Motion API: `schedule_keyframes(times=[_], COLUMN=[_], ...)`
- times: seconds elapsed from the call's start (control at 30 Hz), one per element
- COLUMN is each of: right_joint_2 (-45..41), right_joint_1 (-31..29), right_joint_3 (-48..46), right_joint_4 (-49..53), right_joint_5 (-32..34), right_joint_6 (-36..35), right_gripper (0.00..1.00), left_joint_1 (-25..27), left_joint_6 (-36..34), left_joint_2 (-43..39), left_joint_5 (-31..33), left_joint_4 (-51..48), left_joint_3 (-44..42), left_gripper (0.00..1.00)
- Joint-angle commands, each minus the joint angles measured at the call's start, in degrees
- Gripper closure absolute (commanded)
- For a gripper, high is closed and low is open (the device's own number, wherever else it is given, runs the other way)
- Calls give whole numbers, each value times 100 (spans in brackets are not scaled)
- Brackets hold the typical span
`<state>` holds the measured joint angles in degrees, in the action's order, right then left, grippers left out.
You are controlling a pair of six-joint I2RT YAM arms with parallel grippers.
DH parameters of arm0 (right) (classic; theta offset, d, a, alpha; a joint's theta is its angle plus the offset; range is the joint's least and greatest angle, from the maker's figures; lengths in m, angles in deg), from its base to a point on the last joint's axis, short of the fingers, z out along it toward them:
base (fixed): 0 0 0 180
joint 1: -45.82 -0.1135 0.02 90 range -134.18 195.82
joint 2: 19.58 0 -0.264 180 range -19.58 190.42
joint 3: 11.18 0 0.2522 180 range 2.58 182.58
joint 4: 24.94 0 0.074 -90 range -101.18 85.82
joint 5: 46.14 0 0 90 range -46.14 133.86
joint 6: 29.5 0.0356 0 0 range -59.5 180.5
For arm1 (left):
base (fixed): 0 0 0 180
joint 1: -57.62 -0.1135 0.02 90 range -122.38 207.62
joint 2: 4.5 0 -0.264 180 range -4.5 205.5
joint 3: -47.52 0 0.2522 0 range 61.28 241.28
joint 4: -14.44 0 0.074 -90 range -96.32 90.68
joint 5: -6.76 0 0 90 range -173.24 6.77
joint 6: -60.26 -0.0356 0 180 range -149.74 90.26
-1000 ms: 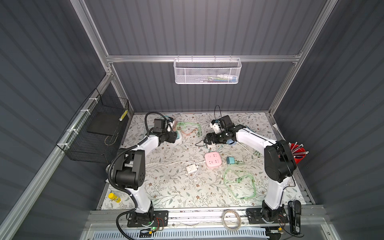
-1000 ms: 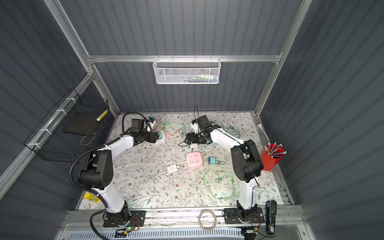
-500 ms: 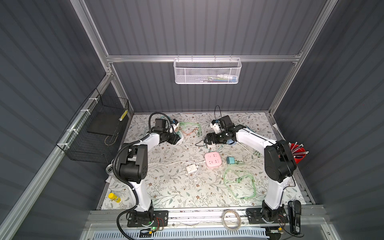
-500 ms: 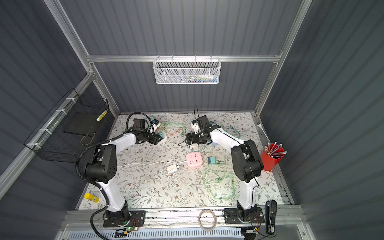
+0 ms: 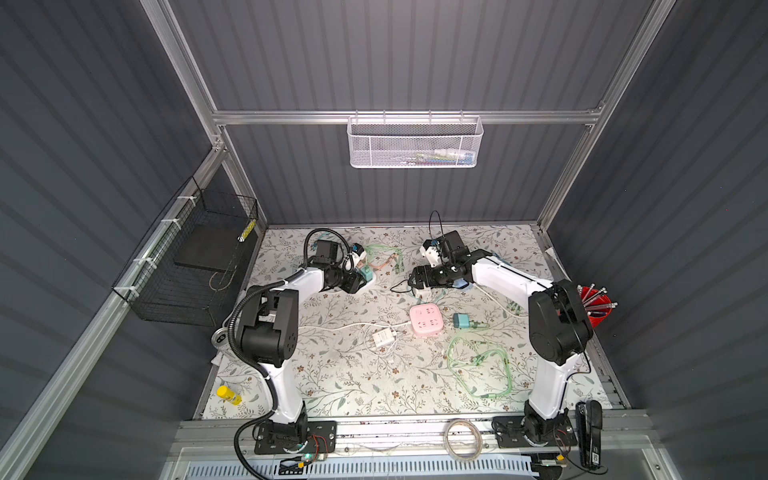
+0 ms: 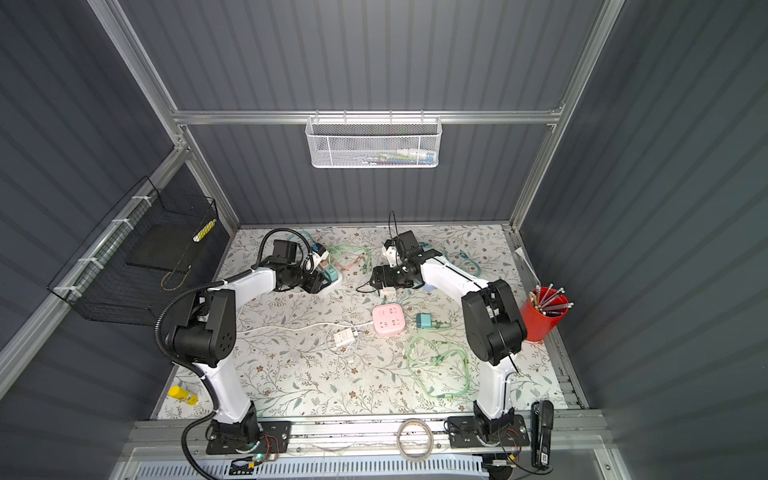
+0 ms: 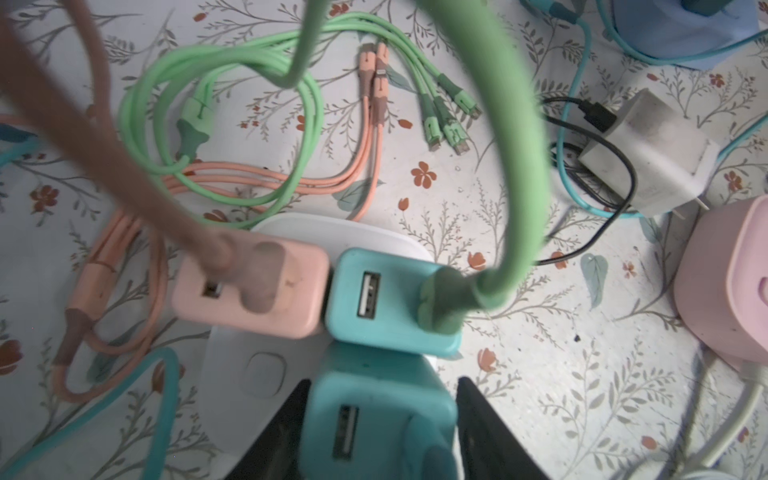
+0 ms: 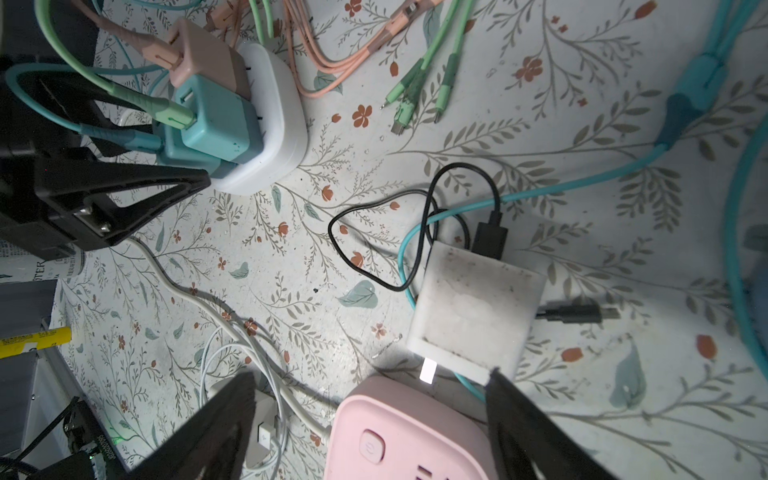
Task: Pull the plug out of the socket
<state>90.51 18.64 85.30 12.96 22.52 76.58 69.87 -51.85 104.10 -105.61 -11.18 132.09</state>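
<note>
The white socket (image 7: 240, 368) is lying loose under the teal plug that my left gripper is holding, so my right gripper should hold the socket's open edge (image 8: 281, 153) steady before the pull.
A white socket cube (image 7: 232, 374) lies at the back left of the mat (image 5: 371, 277), with a pink plug (image 7: 249, 291) and two teal plugs in it. The nearer teal plug (image 7: 374, 415) sits between the black fingers (image 7: 286, 432) of my left gripper (image 7: 380, 432). They stand closed against its two sides. My right gripper (image 8: 370, 415) hangs open over a pink socket cube (image 8: 411, 432) and a loose white charger (image 8: 473, 307), holding nothing. In both top views it hovers near the mat's middle back (image 5: 415, 279) (image 6: 376, 280).
Green and orange cables (image 7: 232, 137) lie behind the white socket. In a top view, a loose teal plug (image 5: 461, 321), a white charger (image 5: 383, 337) and a green cable loop (image 5: 478, 365) lie near the pink cube (image 5: 425, 318). A red pencil cup (image 5: 596, 305) stands at the right edge.
My left wrist has shifted right and a little to the front, taking the white socket along by the teal plug. The right arm has stayed where it was.
</note>
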Motion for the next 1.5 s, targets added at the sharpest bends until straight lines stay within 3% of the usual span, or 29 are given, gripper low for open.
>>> schedule_keyframes(times=[0.0, 0.27, 0.7, 1.1, 1.47], right_joint_2=[-86, 42, 598, 1223, 1498], right_joint_1=[-31, -35, -245, -388, -535], right_joint_3=[146, 303, 1058, 1719, 2038], right_joint_4=[137, 227, 764, 1212, 1237], right_joint_5=[-84, -148, -18, -211, -394], right_joint_6=[27, 114, -8, -8, 61], right_gripper=[14, 19, 24, 51, 56], left_joint_1=[197, 407, 548, 794, 963], left_joint_6=[-16, 198, 255, 10, -88], left_joint_2=[-157, -313, -775, -937, -931], left_joint_5=[-107, -15, -129, -181, 89], left_joint_4=[-238, -12, 113, 103, 47], left_joint_3=[-100, -364, -835, -1112, -1192], left_gripper=[47, 54, 58, 58, 58])
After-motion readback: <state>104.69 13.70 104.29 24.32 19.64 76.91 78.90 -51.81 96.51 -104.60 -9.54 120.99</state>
